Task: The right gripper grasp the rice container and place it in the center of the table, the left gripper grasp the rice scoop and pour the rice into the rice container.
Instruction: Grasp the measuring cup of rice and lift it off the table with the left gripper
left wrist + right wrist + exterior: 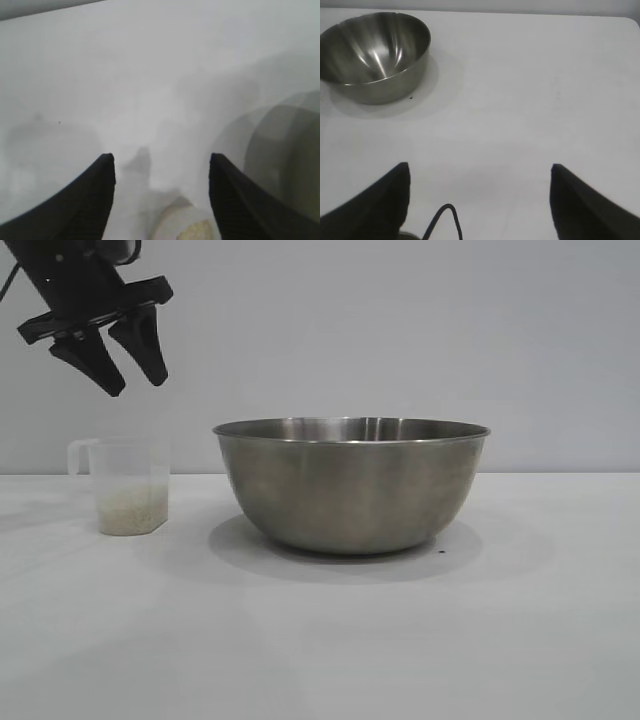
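Note:
The rice sits in a shallow layer (132, 511) below clear sides, so I expect the rice scoop (131, 483) to empty all the way when I pour.
The steel rice container (351, 483) stands upright in the middle of the white table (320, 640). To its left stands the translucent rice scoop (128, 485), its handle pointing left and a layer of rice (131, 510) in its bottom. My left gripper (134, 372) hangs open in the air above the scoop, touching nothing. The left wrist view shows the scoop's rim (182, 222) below the open gripper (161, 160) and the container (285, 155) blurred off to the side. In the right wrist view my right gripper (480, 167) is open and empty, far from the container (375, 50); the exterior view does not show it.
A thin black cable (444, 220) loops between the right fingers. A small dark speck (441, 551) lies on the table by the container's base. Bare white tabletop stretches in front of and to the right of the container.

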